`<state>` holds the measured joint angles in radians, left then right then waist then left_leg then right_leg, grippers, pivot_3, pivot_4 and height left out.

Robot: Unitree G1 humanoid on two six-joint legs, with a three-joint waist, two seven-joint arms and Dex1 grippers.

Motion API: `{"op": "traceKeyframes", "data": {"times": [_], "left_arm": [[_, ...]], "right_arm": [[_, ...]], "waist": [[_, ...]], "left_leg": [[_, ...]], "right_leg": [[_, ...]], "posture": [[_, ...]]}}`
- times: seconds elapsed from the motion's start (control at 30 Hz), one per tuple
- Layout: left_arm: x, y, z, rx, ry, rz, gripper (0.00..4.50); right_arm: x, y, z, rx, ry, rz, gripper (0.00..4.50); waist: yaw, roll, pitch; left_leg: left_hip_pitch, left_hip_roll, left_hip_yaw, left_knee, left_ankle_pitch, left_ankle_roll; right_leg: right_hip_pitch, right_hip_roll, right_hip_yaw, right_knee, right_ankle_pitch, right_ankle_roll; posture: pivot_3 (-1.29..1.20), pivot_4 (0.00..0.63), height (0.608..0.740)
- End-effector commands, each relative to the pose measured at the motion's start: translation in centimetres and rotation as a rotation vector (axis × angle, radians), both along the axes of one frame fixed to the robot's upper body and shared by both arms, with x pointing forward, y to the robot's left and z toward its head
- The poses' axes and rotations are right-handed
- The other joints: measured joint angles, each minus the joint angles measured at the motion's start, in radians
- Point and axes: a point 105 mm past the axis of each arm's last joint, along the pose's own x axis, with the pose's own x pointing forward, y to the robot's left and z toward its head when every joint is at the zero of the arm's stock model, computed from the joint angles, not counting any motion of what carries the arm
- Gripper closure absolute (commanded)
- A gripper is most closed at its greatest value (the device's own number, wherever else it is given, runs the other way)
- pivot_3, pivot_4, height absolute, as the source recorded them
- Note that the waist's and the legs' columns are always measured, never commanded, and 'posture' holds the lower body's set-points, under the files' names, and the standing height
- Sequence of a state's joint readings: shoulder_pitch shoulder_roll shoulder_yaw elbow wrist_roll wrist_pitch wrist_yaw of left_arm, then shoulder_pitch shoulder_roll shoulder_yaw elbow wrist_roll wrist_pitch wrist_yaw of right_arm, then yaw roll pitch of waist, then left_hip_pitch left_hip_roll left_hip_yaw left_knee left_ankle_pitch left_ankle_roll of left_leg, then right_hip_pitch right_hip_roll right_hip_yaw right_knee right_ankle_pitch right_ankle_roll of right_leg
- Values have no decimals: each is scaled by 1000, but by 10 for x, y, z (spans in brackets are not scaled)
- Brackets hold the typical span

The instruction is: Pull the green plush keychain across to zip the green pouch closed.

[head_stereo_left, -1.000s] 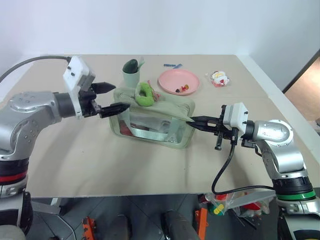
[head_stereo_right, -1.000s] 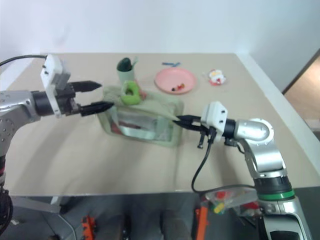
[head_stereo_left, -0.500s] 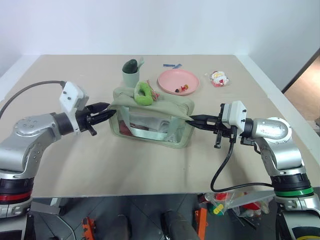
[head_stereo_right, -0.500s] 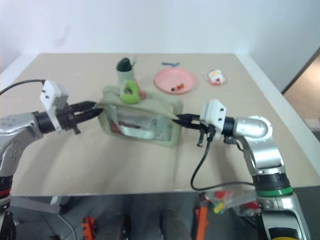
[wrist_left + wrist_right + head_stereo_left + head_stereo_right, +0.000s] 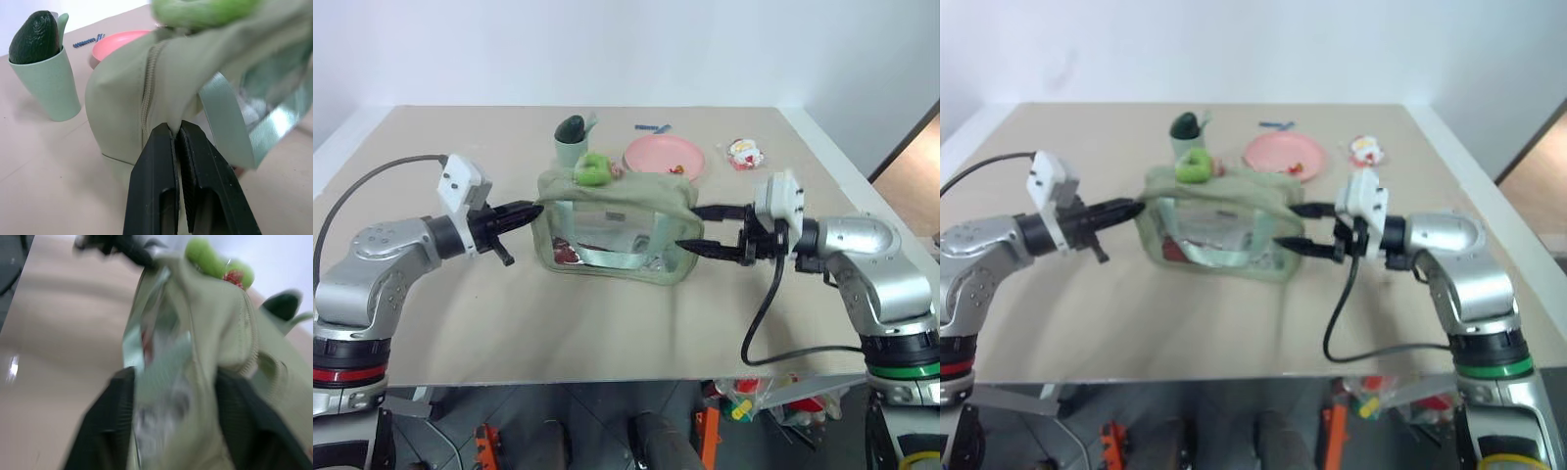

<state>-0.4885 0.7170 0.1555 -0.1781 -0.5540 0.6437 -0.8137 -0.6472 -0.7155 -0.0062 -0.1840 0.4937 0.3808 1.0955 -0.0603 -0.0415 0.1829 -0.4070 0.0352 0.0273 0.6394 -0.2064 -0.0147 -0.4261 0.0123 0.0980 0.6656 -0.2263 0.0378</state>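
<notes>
The green plush keychain point(image 5: 593, 170) will go around the corner and down when the robot pulls it, because the zipper track point(image 5: 255, 341) bends down at the pouch's end.
The green pouch point(image 5: 612, 233) stands mid-table, zipper on top. The green plush keychain point(image 5: 592, 169) rests on its top near the left end, lime green with a bit of red. My left gripper point(image 5: 530, 211) is shut on a fold of fabric at the pouch's left end; the left wrist view shows the black fingertips point(image 5: 164, 134) pinching the cloth beside the zipper track. My right gripper point(image 5: 697, 229) is open at the pouch's right end, one finger high, one low. In the right wrist view the pouch's end point(image 5: 195, 357) lies between the spread fingers.
Behind the pouch stand a sage-green cup point(image 5: 571, 149) holding a dark avocado-like piece, and a pink plate point(image 5: 662, 157) with small bits. A red-and-white toy figure point(image 5: 743, 153) lies at back right, and a small blue item point(image 5: 651, 127) lies beyond the plate.
The left gripper came down and closed on the pouch's left end. The right gripper let go of the right end, opened and rose a little. The pouch's top settled flatter.
</notes>
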Motion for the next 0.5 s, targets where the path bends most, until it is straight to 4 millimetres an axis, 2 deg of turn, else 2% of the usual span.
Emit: {"op": "traceKeyframes", "data": {"times": [0.03, 0.1, 0.23, 0.37, 0.5], "left_arm": [[-13, -22, 14, -23, -50, -86, 4500], [-14, -26, 14, -32, -48, -91, 4500], [-17, -31, 14, -36, -51, -94, 4500], [-21, -34, 16, -45, -53, -96, 4500], [-24, -36, 19, -52, -51, -99, 4500]], "right_arm": [[-16, 37, 39, 80, -111, 118, 623], [-12, 50, 45, 113, -120, 130, 43], [-5, 56, 40, 108, -85, 123, 43], [5, 48, 19, -4, -98, 92, 43], [20, 48, 20, -33, -156, 48, 43]], "waist": [[-1, 0, 0], [1, 0, 0], [5, 0, 0], [12, 0, 0], [11, 0, 0]], "left_leg": [[0, 1, 0, 0, 0, 0], [0, 1, -2, 0, 0, 0], [-2, 1, -2, -1, 0, 0], [-4, -2, -2, 0, -1, 0], [-3, -2, -1, 0, -1, 1]], "right_leg": [[0, 0, -1, 0, 0, 0], [0, 1, -3, 0, 0, 0], [0, 0, -3, 0, -1, 0], [-1, -3, -3, -1, -1, 0], [-1, -3, -2, -1, -2, 1]], "posture": [[0, 150, 740], [0, 150, 740], [0, 150, 740], [0, 150, 740], [0, 150, 740]]}}
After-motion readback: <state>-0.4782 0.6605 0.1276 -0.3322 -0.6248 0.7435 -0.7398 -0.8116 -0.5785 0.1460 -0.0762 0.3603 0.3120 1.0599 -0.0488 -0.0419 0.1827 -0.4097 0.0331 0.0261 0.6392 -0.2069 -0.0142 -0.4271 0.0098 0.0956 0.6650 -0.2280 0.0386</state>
